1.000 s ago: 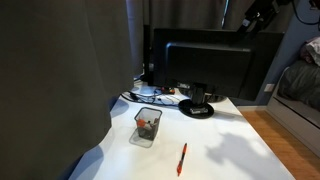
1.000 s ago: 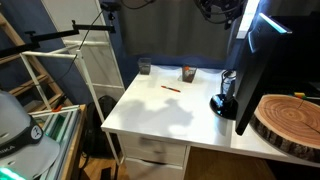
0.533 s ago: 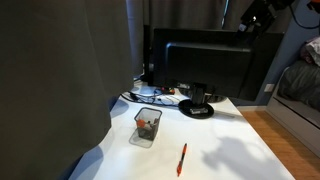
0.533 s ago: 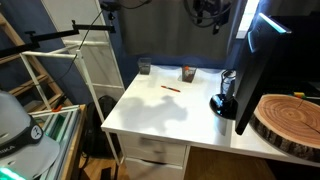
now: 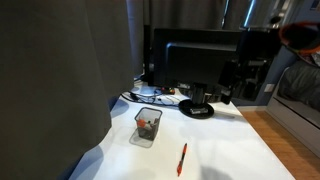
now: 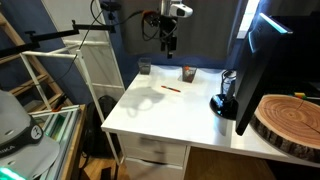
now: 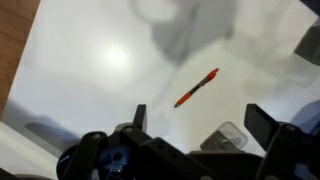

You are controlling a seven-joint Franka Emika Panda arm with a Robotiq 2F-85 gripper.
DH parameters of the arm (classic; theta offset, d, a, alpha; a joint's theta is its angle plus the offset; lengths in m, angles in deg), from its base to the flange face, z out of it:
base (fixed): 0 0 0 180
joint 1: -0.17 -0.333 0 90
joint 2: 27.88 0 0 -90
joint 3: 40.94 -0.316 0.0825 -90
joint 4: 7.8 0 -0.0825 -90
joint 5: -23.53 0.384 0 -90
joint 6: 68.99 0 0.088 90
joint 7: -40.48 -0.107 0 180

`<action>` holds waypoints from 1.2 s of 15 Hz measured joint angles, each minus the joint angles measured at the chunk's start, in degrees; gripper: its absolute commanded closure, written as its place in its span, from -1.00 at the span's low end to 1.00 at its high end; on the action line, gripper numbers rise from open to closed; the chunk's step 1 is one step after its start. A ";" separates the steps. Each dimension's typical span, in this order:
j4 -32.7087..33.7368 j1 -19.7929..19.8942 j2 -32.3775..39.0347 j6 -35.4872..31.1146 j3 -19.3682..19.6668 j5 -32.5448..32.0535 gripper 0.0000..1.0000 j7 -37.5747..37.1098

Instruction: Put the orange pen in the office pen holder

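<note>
I should go on lowering my open gripper until its fingers are on both sides of the pen's thin body (image 7: 196, 88) before I close it, because the orange pen (image 5: 182, 160) lies clear of the pen holder.
The orange pen (image 5: 182, 158) lies flat on the white desk (image 5: 230, 150), also seen in the other exterior view (image 6: 172, 88) and in the wrist view (image 7: 197, 88). The mesh pen holder (image 5: 147, 126) stands upright a little way from it, with orange bits inside; it also shows in an exterior view (image 6: 188, 74) and low in the wrist view (image 7: 226, 135). My gripper (image 6: 168, 45) hangs high above the desk, open and empty, above the pen and holder. In the wrist view its fingers (image 7: 200, 120) are spread wide, with the pen beyond them.
A black monitor (image 5: 205, 65) on a round base (image 5: 197, 108) stands at the back, with cables beside it. A round wood slab (image 6: 290, 120) lies at one desk end. A small dark cup (image 6: 145, 68) sits near the wall. White shelving (image 6: 95, 70) stands beside the desk.
The arm has swung away from its high spot near the monitor and now hangs over the desk area with the pen and holder. The pen and holder have not moved.
</note>
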 measured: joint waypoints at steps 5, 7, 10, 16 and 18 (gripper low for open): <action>-3.36 -1.97 10.49 -17.55 1.24 -5.37 -1.00 -18.15; -1.30 -2.93 16.15 -23.73 2.98 -5.33 -1.00 -22.81; 4.82 -4.01 23.00 -26.06 4.41 -2.54 -1.00 -28.38; 8.98 -6.56 25.89 -24.62 6.79 -0.45 -1.00 -33.60; 10.22 -10.32 26.95 -22.15 11.16 -1.68 -1.00 -40.23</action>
